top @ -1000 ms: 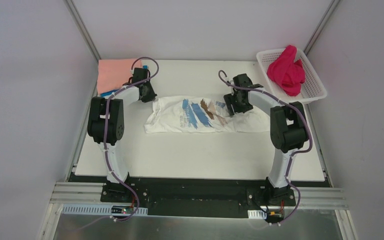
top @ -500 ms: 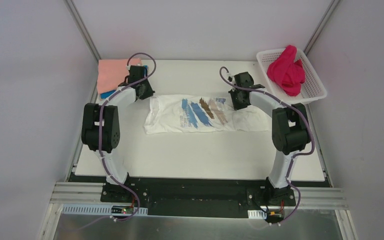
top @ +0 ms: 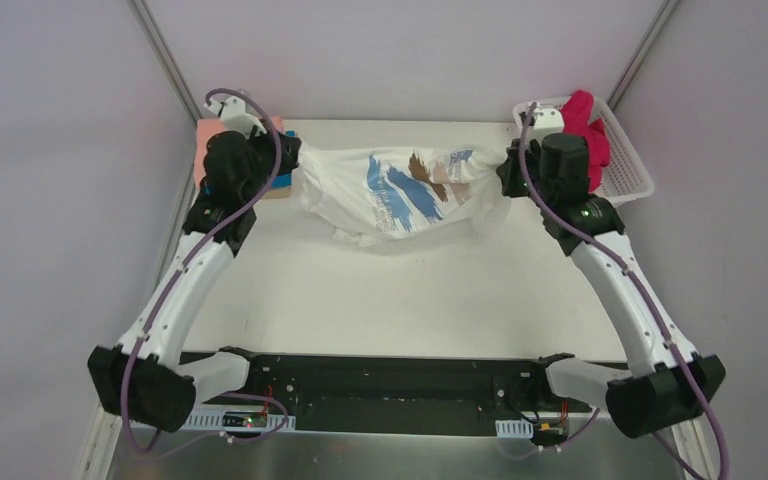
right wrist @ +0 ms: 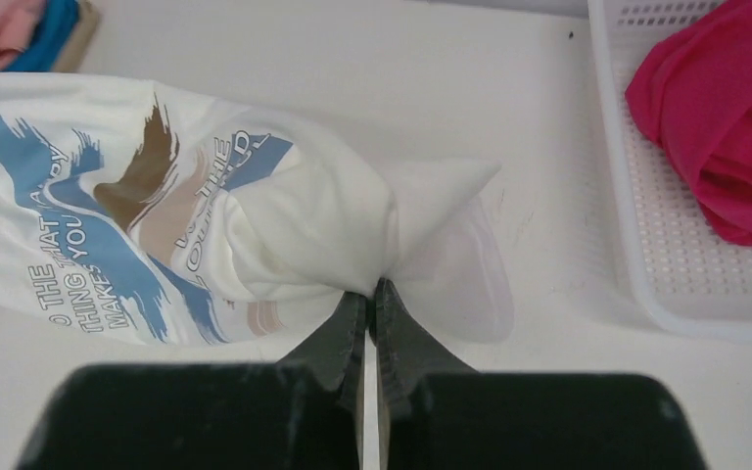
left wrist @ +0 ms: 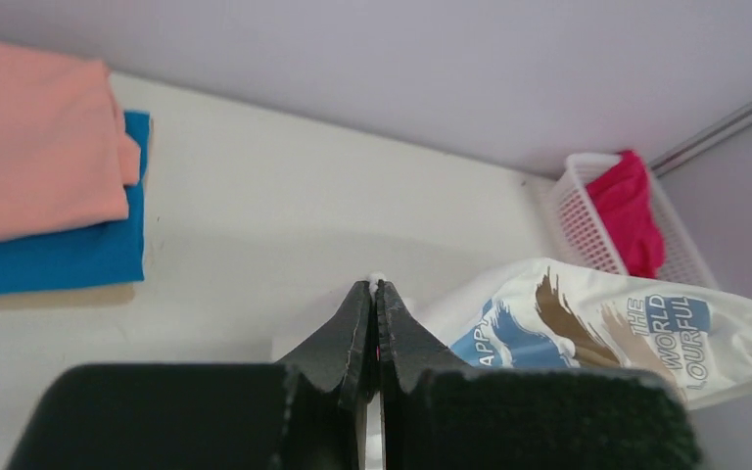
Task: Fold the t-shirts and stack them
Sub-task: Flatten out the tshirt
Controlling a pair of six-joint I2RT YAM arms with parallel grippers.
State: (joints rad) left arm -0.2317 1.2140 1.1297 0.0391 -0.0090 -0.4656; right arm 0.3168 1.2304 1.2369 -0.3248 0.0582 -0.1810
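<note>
The white t-shirt's lower part [top: 380, 230] hangs slack in folds near the back wall. My grippers should therefore move back toward the table's front [top: 395, 305] and lay the t-shirt down open.
The white t-shirt [top: 392, 190] printed with blue and brown brushstrokes hangs stretched between my two grippers above the back of the table, its middle sagging. My left gripper [top: 295, 162] is shut on its left end; in the left wrist view only a sliver of white cloth peeks from the closed tips [left wrist: 374, 286], with the shirt [left wrist: 587, 323] trailing off to the right. My right gripper [right wrist: 374, 286] is shut on a bunched fold of the shirt [right wrist: 304, 215]. A salmon-pink tee [left wrist: 29, 137] lies folded on a bright blue one [left wrist: 59, 257] at the back left.
A white lattice basket [top: 628, 165] at the back right corner holds a crumpled magenta tee [top: 590, 135], close beside my right wrist. The basket [right wrist: 646, 255] and magenta tee [right wrist: 725, 127] also show right of my right gripper. Walls enclose the table on three sides.
My right gripper closed on the shirt's right end. Both arms then rose and stretched toward the back, lifting the white shirt off the table and pulling it taut between them.
</note>
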